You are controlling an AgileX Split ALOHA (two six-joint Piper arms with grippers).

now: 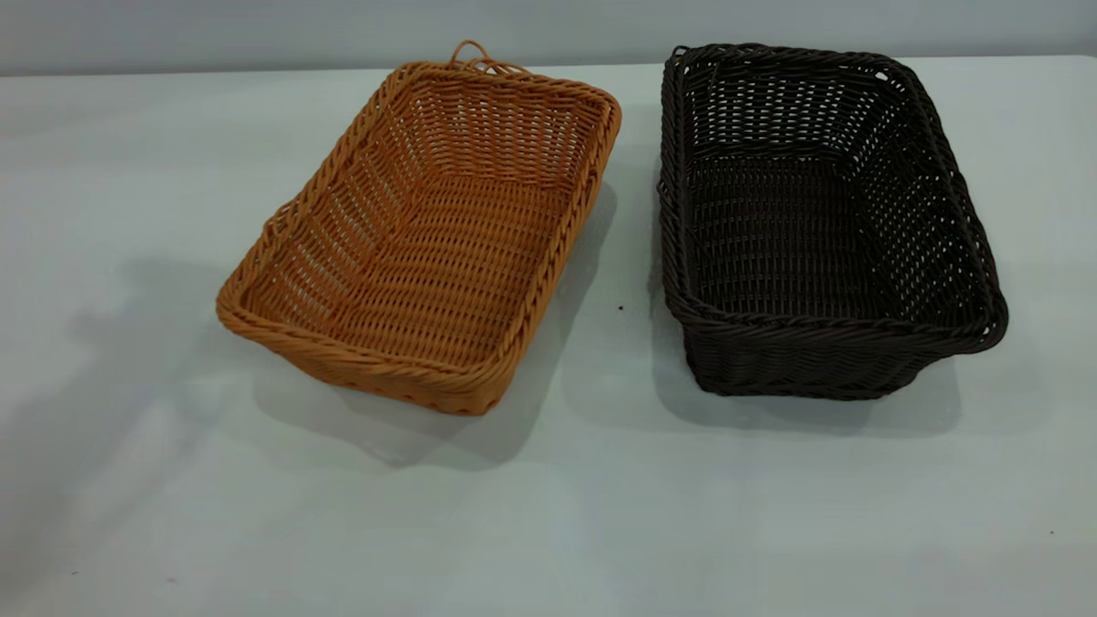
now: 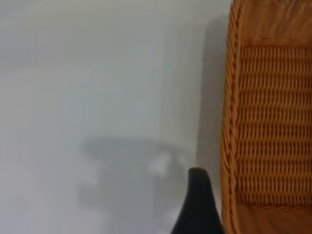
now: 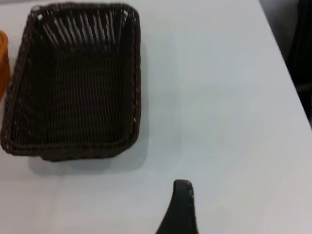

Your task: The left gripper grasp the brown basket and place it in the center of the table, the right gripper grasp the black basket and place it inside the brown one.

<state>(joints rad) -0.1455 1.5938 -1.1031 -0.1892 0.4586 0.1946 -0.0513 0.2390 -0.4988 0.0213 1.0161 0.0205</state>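
Observation:
The brown basket's long rim (image 2: 230, 122) is square to the way my left gripper closes, so I should keep going down until its side (image 1: 316, 191) is between the fingers, and then close them.
The brown basket (image 1: 428, 231) stands on the table (image 1: 171, 480) at centre left, turned a little askew. The black basket (image 1: 814, 223) stands upright to its right, a gap between them. Neither arm shows in the exterior view. In the left wrist view a black part of my left gripper (image 2: 197, 207) is just outside the brown basket's (image 2: 268, 122) braided rim, above the tabletop, holding nothing that I can see. In the right wrist view a black part of my right gripper (image 3: 179, 209) is over bare table, well apart from the black basket (image 3: 73, 83).
The table's far edge (image 1: 214, 73) meets a pale wall. The table's side edge (image 3: 287, 73) lies beyond the black basket, with dark space past it. A sliver of the brown basket (image 3: 3, 63) shows beside the black one.

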